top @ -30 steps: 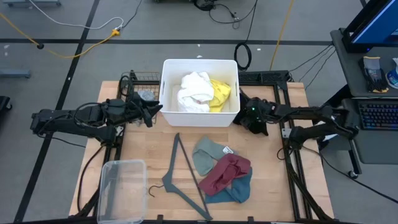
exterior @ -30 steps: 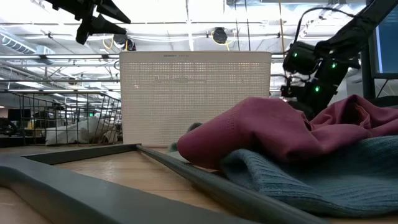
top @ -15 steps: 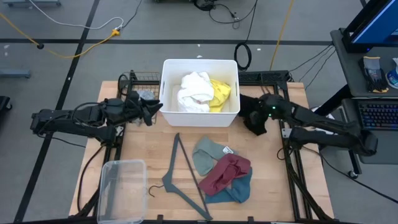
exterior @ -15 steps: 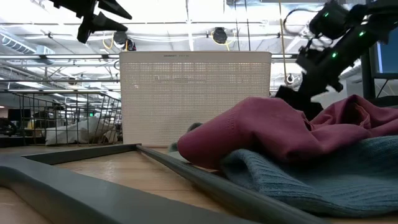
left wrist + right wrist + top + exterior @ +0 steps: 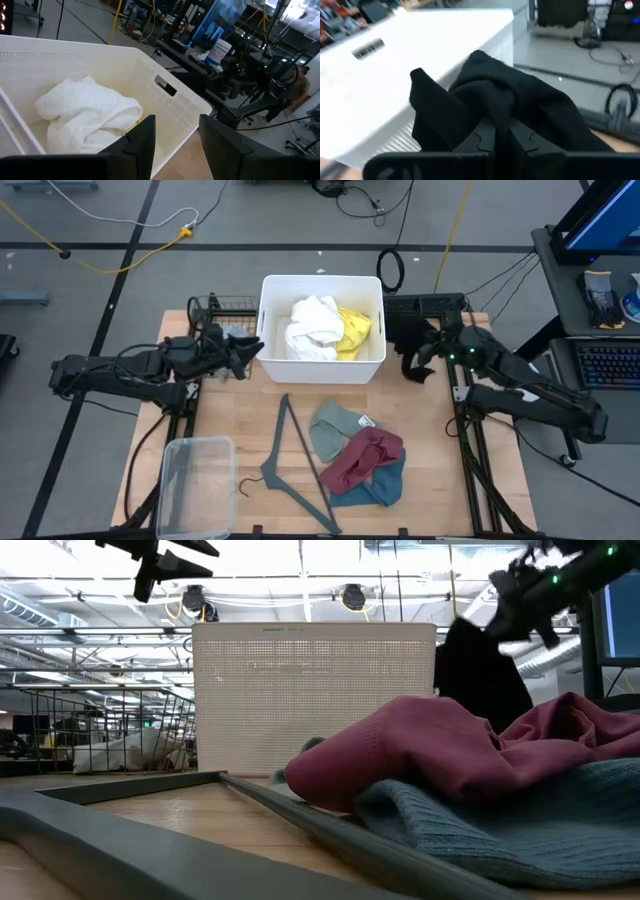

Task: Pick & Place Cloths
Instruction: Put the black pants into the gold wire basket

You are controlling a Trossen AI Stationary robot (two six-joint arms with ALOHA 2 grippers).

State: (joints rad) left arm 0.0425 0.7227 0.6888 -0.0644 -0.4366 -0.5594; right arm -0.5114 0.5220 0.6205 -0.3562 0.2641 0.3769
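Note:
The black cloth [image 5: 480,678] hangs below the white bin's rim, outside its side, so next my right gripper backs away, sets the cloth on open wood [image 5: 412,395] and regrips it.
The white bin [image 5: 268,330] stands at the table's far middle and holds the white cloth [image 5: 313,328] and the yellow cloth [image 5: 356,332]. My right gripper [image 5: 430,351] is just right of the bin, shut on the black cloth [image 5: 408,346]. Sage-green [image 5: 333,430], maroon [image 5: 362,457] and teal [image 5: 383,485] cloths lie heaped on the near-right table. My left gripper [image 5: 247,356] hovers open by the bin's left wall; its wrist view shows the white cloth [image 5: 87,115] inside the bin. My right gripper pinches a bunched fold of the black cloth [image 5: 496,116] between its two shut fingers [image 5: 485,141]. In the low view the cloth [image 5: 478,668] hangs slack below the gripper [image 5: 520,588], beside the bin's right wall. Its lower end is hidden behind the maroon cloth [image 5: 430,755].
A thin grey hanger [image 5: 298,465] lies left of the cloth heap. A clear plastic tub [image 5: 195,485] sits at the near-left corner. A wire basket [image 5: 225,308] stands to the left of the bin. Bare wood shows between the bin and the heap.
My right gripper has risen and drawn back toward the table's far-right, staying shut. The black cloth has come up with it from the table beside the bin and now hangs below the fingers.

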